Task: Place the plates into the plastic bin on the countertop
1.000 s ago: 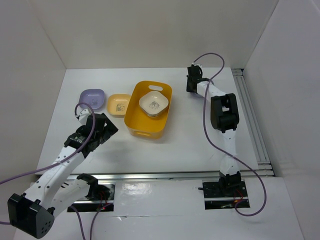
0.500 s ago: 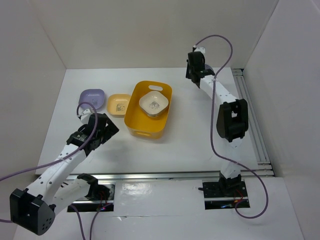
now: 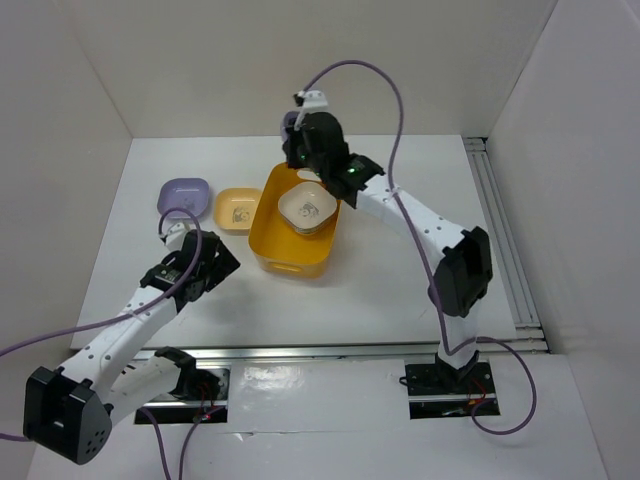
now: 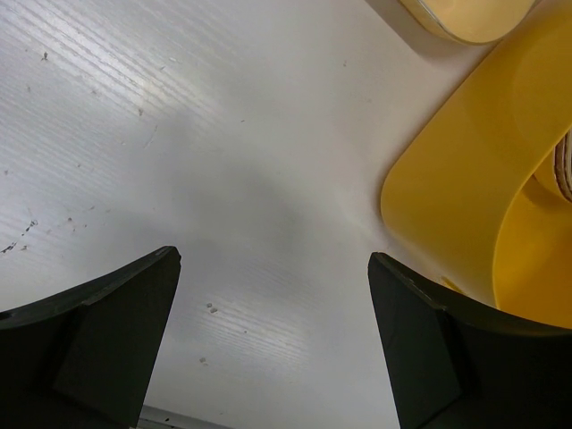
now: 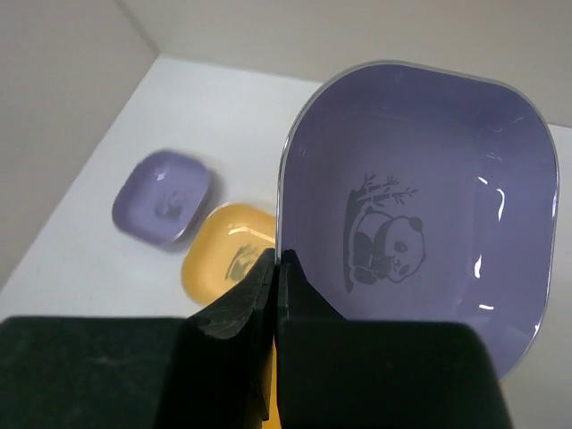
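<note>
I should keep lowering the lavender plate [image 5: 282,201], which my right gripper holds by the plate's rim, until it nests with the cream plate [image 3: 307,206], which lies open in the bin.
The yellow-orange plastic bin [image 3: 275,250] stands mid-countertop and holds a cream plate [image 3: 306,207]. My right gripper [image 3: 303,150] hovers over the bin's far end. In the right wrist view the gripper [image 5: 279,259] is shut on the left rim of a lavender plate with a panda print [image 5: 420,197]. A sliver of that plate shows in the top view [image 3: 290,122]. Another lavender plate [image 3: 184,195] and a small yellow-orange plate [image 3: 238,209] lie left of the bin. My left gripper [image 3: 215,262] is open and empty over the white countertop [image 4: 223,134], just left of the bin [image 4: 465,179].
White walls enclose the countertop at the back and both sides. A metal rail [image 3: 500,230] runs along the right edge. The right arm's purple cable [image 3: 395,110] loops high above the bin. The two loose plates also show in the right wrist view, lavender [image 5: 161,197] and yellow-orange [image 5: 228,264].
My right arm has swung from the far right of the countertop leftward to over the bin's far end, carrying the lavender plate. The left arm has barely shifted.
</note>
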`<action>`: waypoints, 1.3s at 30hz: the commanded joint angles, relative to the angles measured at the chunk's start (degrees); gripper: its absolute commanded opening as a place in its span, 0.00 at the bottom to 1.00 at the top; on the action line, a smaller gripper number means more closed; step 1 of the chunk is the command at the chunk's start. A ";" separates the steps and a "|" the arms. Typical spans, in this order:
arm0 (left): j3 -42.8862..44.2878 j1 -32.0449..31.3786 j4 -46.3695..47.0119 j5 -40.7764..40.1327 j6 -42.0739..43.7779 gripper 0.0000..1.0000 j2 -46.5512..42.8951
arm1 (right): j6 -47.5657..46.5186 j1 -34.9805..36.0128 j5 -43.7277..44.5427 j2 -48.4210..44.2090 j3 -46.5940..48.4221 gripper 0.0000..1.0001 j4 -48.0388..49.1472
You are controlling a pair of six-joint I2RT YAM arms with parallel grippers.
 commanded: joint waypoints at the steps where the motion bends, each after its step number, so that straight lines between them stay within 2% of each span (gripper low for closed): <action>1: -0.40 0.41 1.64 0.05 -0.35 1.00 0.04 | -8.58 4.41 -0.30 5.11 6.43 0.00 -4.71; 2: -0.93 0.41 1.64 0.05 -0.35 1.00 -0.66 | -13.39 5.20 -0.30 7.21 7.24 0.00 -6.30; 6: -1.55 0.41 1.12 -0.57 -0.35 1.00 -2.86 | -19.31 5.74 -0.82 7.93 4.97 0.00 -10.44; 12: -1.55 0.41 1.12 -0.57 -0.35 1.00 -2.86 | -25.11 5.21 -4.25 3.63 -2.24 0.00 -12.20; 20: -1.55 0.41 1.73 -0.04 -0.35 1.00 -1.28 | -30.31 5.21 -4.25 5.03 -5.94 0.00 -14.13; 21: -1.55 0.41 1.73 -0.04 -0.35 1.00 -1.28 | -30.31 4.69 -4.25 5.64 -5.94 0.04 -14.13; 22: -1.55 0.41 1.73 -0.04 -0.35 1.00 -1.28 | -30.31 4.68 -4.25 5.65 -5.94 0.38 -13.61; 24: -1.55 0.41 1.73 -0.04 -0.35 1.00 -1.81 | -29.79 4.68 -4.78 5.65 -5.94 0.72 -12.13; 25: -1.55 0.41 1.73 -0.04 -0.35 1.00 -1.81 | -29.79 4.68 -4.78 5.65 -5.94 0.72 -11.50; 26: -1.55 0.41 1.73 -0.04 -0.35 1.00 -1.81 | -29.79 5.29 -4.78 4.60 -5.94 0.99 -10.63; 31: -0.93 1.90 1.73 -3.98 -1.58 1.00 -0.67 | -29.09 8.37 -7.60 -3.99 -12.95 0.99 1.14; 39: 3.72 12.44 5.15 -3.65 -1.58 1.00 8.64 | -26.62 12.23 -7.68 -16.75 -23.16 1.00 4.85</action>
